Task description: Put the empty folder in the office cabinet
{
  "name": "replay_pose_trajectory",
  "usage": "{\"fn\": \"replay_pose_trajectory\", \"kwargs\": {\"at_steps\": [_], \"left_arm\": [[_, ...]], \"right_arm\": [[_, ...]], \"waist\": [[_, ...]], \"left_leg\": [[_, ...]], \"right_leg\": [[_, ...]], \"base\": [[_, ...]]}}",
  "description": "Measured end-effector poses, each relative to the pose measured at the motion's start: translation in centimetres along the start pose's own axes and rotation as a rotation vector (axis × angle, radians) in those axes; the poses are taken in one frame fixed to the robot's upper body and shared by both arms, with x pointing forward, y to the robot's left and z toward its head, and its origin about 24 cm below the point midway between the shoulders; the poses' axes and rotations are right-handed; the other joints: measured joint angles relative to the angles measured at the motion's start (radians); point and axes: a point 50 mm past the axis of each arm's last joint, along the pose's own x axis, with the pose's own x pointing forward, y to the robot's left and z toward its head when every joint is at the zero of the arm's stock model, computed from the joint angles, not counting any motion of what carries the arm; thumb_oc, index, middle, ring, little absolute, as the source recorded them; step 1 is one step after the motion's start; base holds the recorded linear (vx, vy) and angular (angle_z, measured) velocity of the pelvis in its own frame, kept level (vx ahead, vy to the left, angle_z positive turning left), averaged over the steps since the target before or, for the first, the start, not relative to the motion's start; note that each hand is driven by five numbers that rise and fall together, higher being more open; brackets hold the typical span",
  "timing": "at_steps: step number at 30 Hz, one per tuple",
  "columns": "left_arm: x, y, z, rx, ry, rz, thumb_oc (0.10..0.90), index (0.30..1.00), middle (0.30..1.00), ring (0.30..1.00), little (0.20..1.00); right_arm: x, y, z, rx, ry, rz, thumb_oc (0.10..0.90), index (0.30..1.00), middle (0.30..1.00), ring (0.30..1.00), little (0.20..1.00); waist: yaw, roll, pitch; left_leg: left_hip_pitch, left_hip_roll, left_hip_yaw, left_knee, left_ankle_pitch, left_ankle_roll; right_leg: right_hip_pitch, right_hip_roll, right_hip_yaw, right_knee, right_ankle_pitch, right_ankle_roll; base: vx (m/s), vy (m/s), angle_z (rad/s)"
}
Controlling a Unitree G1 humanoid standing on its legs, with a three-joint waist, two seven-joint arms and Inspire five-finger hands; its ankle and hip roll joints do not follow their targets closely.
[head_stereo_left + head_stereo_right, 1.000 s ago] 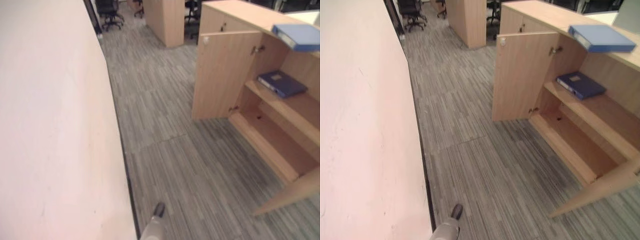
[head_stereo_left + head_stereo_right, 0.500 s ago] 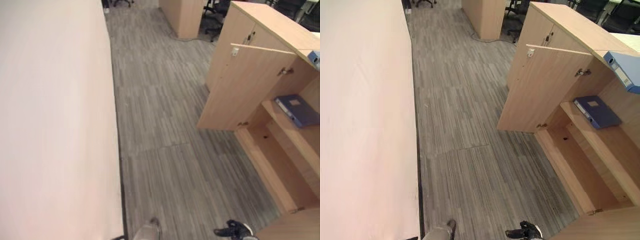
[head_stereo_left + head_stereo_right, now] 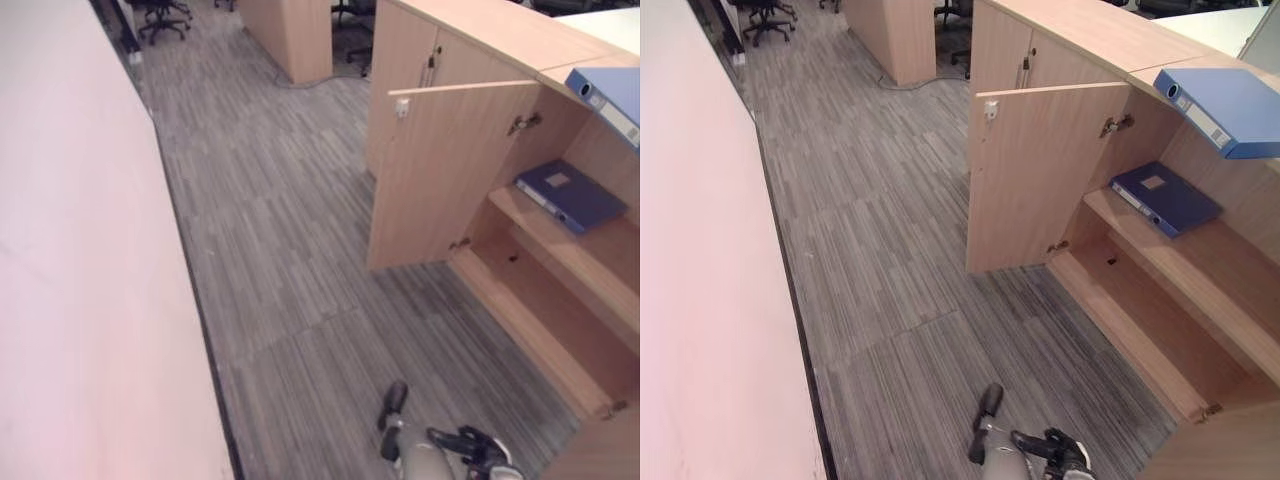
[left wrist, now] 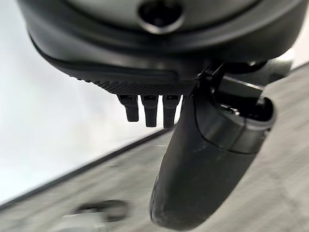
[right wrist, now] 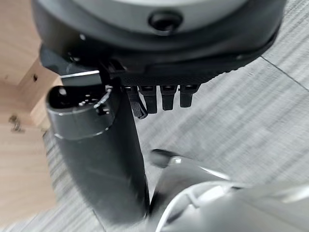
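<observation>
I expect the light blue folder [image 3: 617, 84] to stay closed and stiff when I lift it by its side, because it has a thick, straight, boxy spine [image 3: 606, 104].
A light blue folder [image 3: 1220, 110] lies flat on top of the wooden office cabinet [image 3: 1070, 30]. A dark blue folder [image 3: 1165, 197] lies on the cabinet's upper shelf, behind the open left door [image 3: 1040, 170]. The lower shelf [image 3: 1150, 330] is bare. My right hand [image 3: 470, 445] hangs low over the carpet in front of the cabinet, well short of both folders. In its wrist view the right hand [image 5: 159, 53] has relaxed fingers and holds nothing. My left hand [image 4: 145, 63] is also open and empty, beside a white wall.
A long pale wall [image 3: 70, 300] runs along the left, with grey striped carpet [image 3: 280, 250] between it and the cabinet. The cabinet's second door [image 3: 1220, 450] stands open at the lower right. Another wooden unit [image 3: 295, 35] and office chairs [image 3: 155, 15] stand at the back.
The camera has swung, so the whole picture shifted and the cabinet sits more to the middle. The folders lie where they were. My right hand still hangs at the bottom edge.
</observation>
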Motion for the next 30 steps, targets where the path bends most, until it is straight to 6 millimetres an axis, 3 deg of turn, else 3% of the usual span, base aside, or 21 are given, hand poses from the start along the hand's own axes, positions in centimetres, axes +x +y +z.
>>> {"fn": "replay_pose_trajectory", "kwargs": {"at_steps": [1, 2, 3, 5, 8, 9, 10, 13, 15, 18, 19, 21, 22, 23, 25, 26, 27, 29, 30], "left_arm": [[0.1, -1.0, 0.7, -0.004, -0.022, -0.030, 0.800, 0.900, 0.900, 0.900, 0.900], [0.1, -1.0, 0.7, -0.004, -0.022, -0.030, 0.800, 0.900, 0.900, 0.900, 0.900], [0.1, -1.8, 1.8, 0.004, -0.066, -0.059, 0.800, 0.900, 0.900, 0.900, 0.900], [0.3, -1.7, 3.1, -0.005, -0.095, -0.061, 0.800, 0.900, 0.900, 0.900, 0.900], [0.3, -1.7, 3.9, -0.010, -0.120, -0.063, 0.800, 0.900, 0.900, 0.900, 0.900], [0.3, -1.7, 4.3, -0.014, -0.136, -0.063, 0.800, 0.900, 0.900, 0.900, 0.900], [0.3, -1.7, 4.2, -0.020, -0.127, -0.065, 0.800, 0.900, 0.900, 0.900, 0.900], [0.3, -1.8, 5.3, -0.023, -0.161, -0.067, 0.800, 0.900, 0.900, 0.900, 0.900], [0.3, -2.0, 6.5, -0.002, -0.195, -0.075, 0.800, 0.900, 0.900, 0.900, 0.900], [0.2, -2.5, 6.5, 0.040, -0.201, -0.093, 0.800, 0.900, 0.900, 0.900, 0.900], [0.2, -2.6, 6.1, 0.050, -0.191, -0.096, 0.800, 0.900, 0.900, 0.900, 0.900], [0.2, -3.0, 5.1, 0.056, -0.164, -0.106, 0.800, 0.900, 0.900, 0.900, 0.900], [0.1, -3.5, 4.5, 0.051, -0.138, -0.115, 0.800, 0.900, 0.900, 0.900, 0.900], [0.1, -3.8, 4.2, 0.048, -0.130, -0.122, 0.800, 0.900, 0.900, 0.900, 0.900], [0.0, -4.3, 3.7, 0.044, -0.114, -0.135, 0.800, 0.900, 0.900, 0.900, 0.900], [0.0, -4.2, 4.2, 0.033, -0.128, -0.129, 0.800, 0.900, 0.900, 0.900, 0.900], [0.1, -3.6, 4.8, 0.037, -0.152, -0.116, 0.800, 0.900, 0.900, 0.900, 0.900], [0.2, -2.0, 4.9, 0.049, -0.171, -0.079, 0.800, 0.900, 0.900, 0.900, 0.900], [0.3, -1.8, 4.8, 0.052, -0.154, -0.067, 0.800, 0.900, 0.900, 0.900, 0.900]], "right_arm": [[0.0, -0.8, -0.3, -0.029, 0.014, -0.021, 0.800, 0.900, 0.900, 0.900, 0.900], [0.0, -0.8, -0.3, -0.029, 0.014, -0.021, 0.800, 0.900, 0.900, 0.900, 0.900], [0.0, -1.4, -0.1, -0.046, 0.018, -0.036, 0.800, 0.900, 0.900, 0.900, 0.900], [0.0, -1.7, 0.1, -0.065, 0.016, -0.039, 0.800, 0.900, 0.900, 0.900, 0.900], [0.1, -2.0, 0.6, -0.079, 0.003, -0.046, 0.800, 0.900, 0.900, 0.900, 0.900], [0.2, -1.9, 1.3, -0.080, -0.016, -0.042, 0.800, 0.900, 0.900, 0.900, 0.900], [0.2, -1.9, 1.5, -0.085, -0.021, -0.040, 0.800, 0.900, 0.900, 0.900, 0.900], [0.3, -1.5, 2.4, -0.112, -0.047, -0.027, 0.800, 0.900, 0.900, 0.900, 0.900], [0.4, -1.3, 2.7, -0.109, -0.043, -0.030, 0.800, 0.900, 0.900, 0.900, 0.900], [0.4, -1.4, 3.1, -0.104, -0.057, -0.048, 0.800, 0.900, 0.900, 0.900, 0.900], [0.4, -1.5, 3.3, -0.105, -0.062, -0.049, 0.800, 0.900, 0.900, 0.900, 0.900], [0.5, -1.9, 3.9, -0.112, -0.078, -0.059, 0.800, 0.900, 0.900, 0.900, 0.900], [0.5, -2.2, 3.9, -0.117, -0.072, -0.072, 0.800, 0.900, 0.900, 0.900, 0.900], [0.5, -2.2, 4.1, -0.122, -0.075, -0.072, 0.800, 0.900, 0.900, 0.900, 0.900], [0.5, -2.1, 4.3, -0.143, -0.083, -0.066, 0.800, 0.900, 0.900, 0.900, 0.900], [0.5, -1.0, 4.1, -0.196, -0.084, -0.029, 0.800, 0.900, 0.900, 0.900, 0.900], [0.5, 0.0, 3.7, -0.203, -0.074, -0.004, 0.800, 0.900, 0.900, 0.900, 0.900], [0.3, 1.9, 2.3, -0.218, -0.037, 0.050, 0.800, 0.900, 0.900, 0.900, 0.900], [0.3, 2.6, 2.1, -0.239, -0.038, 0.079, 0.800, 0.900, 0.900, 0.900, 0.900]], "waist": [[-0.015, 0.018, -0.015], [-0.015, 0.018, -0.015], [-0.015, 0.037, -0.028], [-0.030, 0.031, -0.026], [-0.042, 0.032, -0.028], [-0.041, 0.026, -0.025], [-0.037, 0.023, -0.024], [-0.030, 0.005, 0.002], [0.006, -0.022, 0.051], [0.007, -0.035, 0.093], [0.018, -0.028, 0.098], [0.029, 0.002, 0.107], [0.030, 0.028, 0.108], [0.041, 0.041, 0.111], [0.060, 0.065, 0.109], [0.112, 0.065, 0.130], [0.126, 0.060, 0.137], [0.165, 0.011, 0.141], [0.163, -0.017, 0.144]], "left_leg": [[-0.021, 0.018, -0.010, 0.059, 0.008, -0.022], [-0.021, 0.018, -0.010, 0.059, 0.008, -0.022], [-0.060, 0.049, 0.019, 0.104, 0.008, -0.045], [-0.102, 0.056, 0.017, 0.143, 0.031, -0.061], [-0.113, 0.052, 0.014, 0.252, 0.079, -0.114], [-0.178, 0.038, 0.008, 0.406, 0.117, -0.161], [-0.213, 0.023, -0.006, 0.489, 0.146, -0.179], [-0.318, -0.016, -0.044, 0.636, 0.173, -0.155], [-0.416, -0.026, -0.031, 0.660, 0.141, -0.097], [-0.524, -0.029, -0.070, 0.489, 0.150, -0.077], [-0.517, -0.041, -0.101, 0.357, 0.159, -0.073], [-0.529, -0.055, -0.145, 0.177, 0.220, -0.078], [-0.515, -0.086, -0.253, 0.010, 0.247, -0.086], [-0.505, -0.101, -0.317, -0.060, 0.250, -0.088], [-0.506, -0.112, -0.375, -0.090, 0.250, -0.079], [-0.490, -0.136, -0.322, -0.023, 0.293, -0.057], [-0.481, -0.133, -0.316, 0.001, 0.283, -0.052], [-0.450, -0.170, -0.311, 0.037, 0.277, -0.023], [-0.422, -0.208, -0.294, 0.053, 0.306, 0.075]], "right_leg": [[0.020, 0.028, -0.006, -0.002, -0.013, -0.057], [0.020, 0.028, -0.006, -0.002, -0.013, -0.057], [0.036, 0.075, 0.015, -0.004, -0.052, -0.081], [0.072, 0.106, 0.030, -0.019, -0.083, -0.083], [0.126, 0.147, 0.067, -0.067, -0.084, -0.058], [0.147, 0.157, 0.100, -0.100, -0.073, -0.065], [0.151, 0.154, 0.125, -0.105, -0.063, -0.075], [0.191, 0.135, 0.199, -0.143, -0.083, -0.080], [0.244, 0.104, 0.273, -0.187, -0.081, -0.081], [0.314, 0.068, 0.332, -0.242, -0.084, -0.071], [0.321, 0.059, 0.376, -0.248, -0.078, -0.066], [0.340, 0.042, 0.430, -0.249, -0.080, -0.002], [0.350, 0.033, 0.476, -0.250, -0.102, 0.031], [0.350, 0.031, 0.532, -0.249, -0.111, 0.044], [0.340, 0.030, 0.602, -0.250, -0.125, 0.074], [0.335, 0.051, 0.634, -0.192, -0.157, 0.141], [0.325, 0.105, 0.629, -0.105, -0.211, 0.114], [0.330, 0.160, 0.664, -0.028, -0.264, 0.081], [0.391, 0.159, 0.698, -0.086, -0.245, 0.041]], "base": [[0.41, -0.194, -0.03], [0.28, -0.117, -0.28], [0.29, -0.112, -0.35], [0.25, -0.114, -0.41], [0.15, -0.091, -0.43], [0.22, -0.115, -0.77], [0.19, -0.083, -0.89], [0.25, -0.032, -0.44], [0.26, 0.029, -0.62], [0.38, 0.119, -0.61], [0.26, 0.052, -0.99], [0.45, 0.053, -1.04], [0.47, 0.028, -1.04], [0.35, 0.014, -1.27], [0.26, 0.010, -1.49], [0.33, 0.060, -1.67], [0.22, 0.063, -1.64], [0.16, 0.113, -1.01], [0.21, 0.162, -0.82]]}}
